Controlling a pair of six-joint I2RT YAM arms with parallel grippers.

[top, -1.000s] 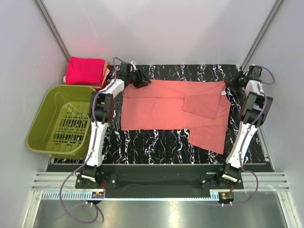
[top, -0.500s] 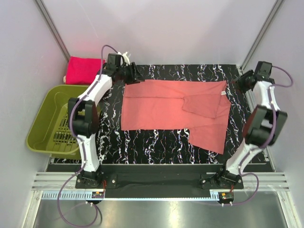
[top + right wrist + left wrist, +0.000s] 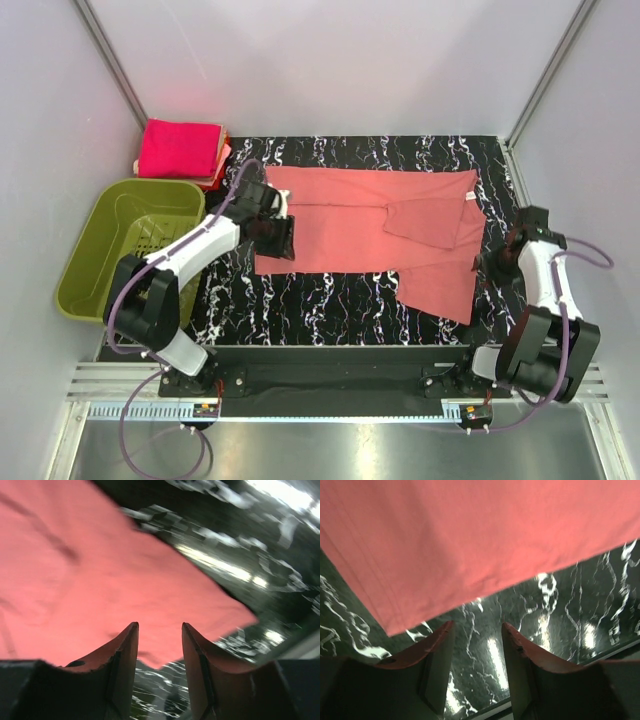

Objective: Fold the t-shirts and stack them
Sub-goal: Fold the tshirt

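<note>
The coral t-shirt's near flap (image 3: 437, 291) is lying flat and the flap's corner is free. My right gripper should keep bringing its open fingers toward that corner (image 3: 468, 321) until they close on it.
A large salmon-coral t-shirt (image 3: 370, 225) lies spread flat on the black marbled table (image 3: 330, 300), with a sleeve folded over at its right. My left gripper (image 3: 280, 238) is open and empty above the shirt's left part, near its near-left corner (image 3: 390, 625). My right gripper (image 3: 482, 265) is open and empty at the shirt's right edge, over its lower right corner (image 3: 160, 660). A stack of folded magenta-pink t-shirts (image 3: 180, 150) rests at the back left, beyond the basket.
An olive-green plastic basket (image 3: 90, 255) stands on the left part of the table. Grey walls close in on the back and both sides. A metal rail (image 3: 330, 385) runs along the near edge by the arm bases.
Both arms have swung from the table's far corners toward the near side. The left gripper now hangs over the shirt's left part, the right one by its right edge. The shirt has not moved.
</note>
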